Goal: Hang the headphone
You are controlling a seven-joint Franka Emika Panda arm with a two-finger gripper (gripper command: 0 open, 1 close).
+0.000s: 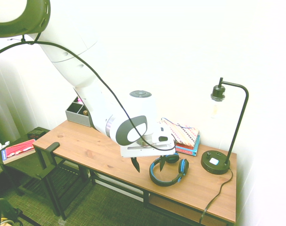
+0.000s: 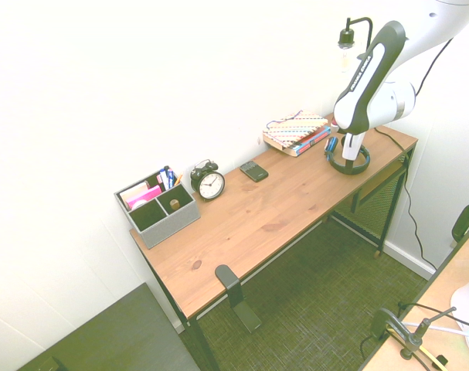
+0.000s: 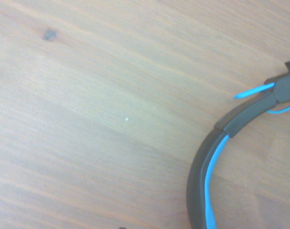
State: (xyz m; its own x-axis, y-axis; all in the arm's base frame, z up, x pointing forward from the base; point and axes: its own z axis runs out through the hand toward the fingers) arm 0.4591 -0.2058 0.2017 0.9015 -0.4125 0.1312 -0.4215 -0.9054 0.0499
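The ear cups (image 1: 183, 166) are at the far ends of the band. The headphone (image 1: 159, 182) will therefore tip with its cups down when I lift it by its curve.
The headphone (image 1: 183, 166), black with bright blue trim, lies flat on the wooden desk (image 1: 95, 150) near its right end, in front of a stack of books. My gripper (image 1: 148, 165) hangs just above the desk at the headphone's left side, open. One dark finger is by the far ear cup and the other is over bare wood. From the other side the headphone (image 2: 359, 166) shows as a dark ring under the wrist. In the wrist view a curved stretch of its headband (image 3: 202, 181) lies on the wood.
A black desk lamp (image 1: 215, 162) stands right of the headphone, with books (image 1: 183, 136) behind it. A grey organizer (image 2: 157, 207), an alarm clock (image 2: 209, 183) and a small dark device (image 2: 253, 171) line the wall. A black bracket (image 2: 230, 282) is clamped to the desk's front edge.
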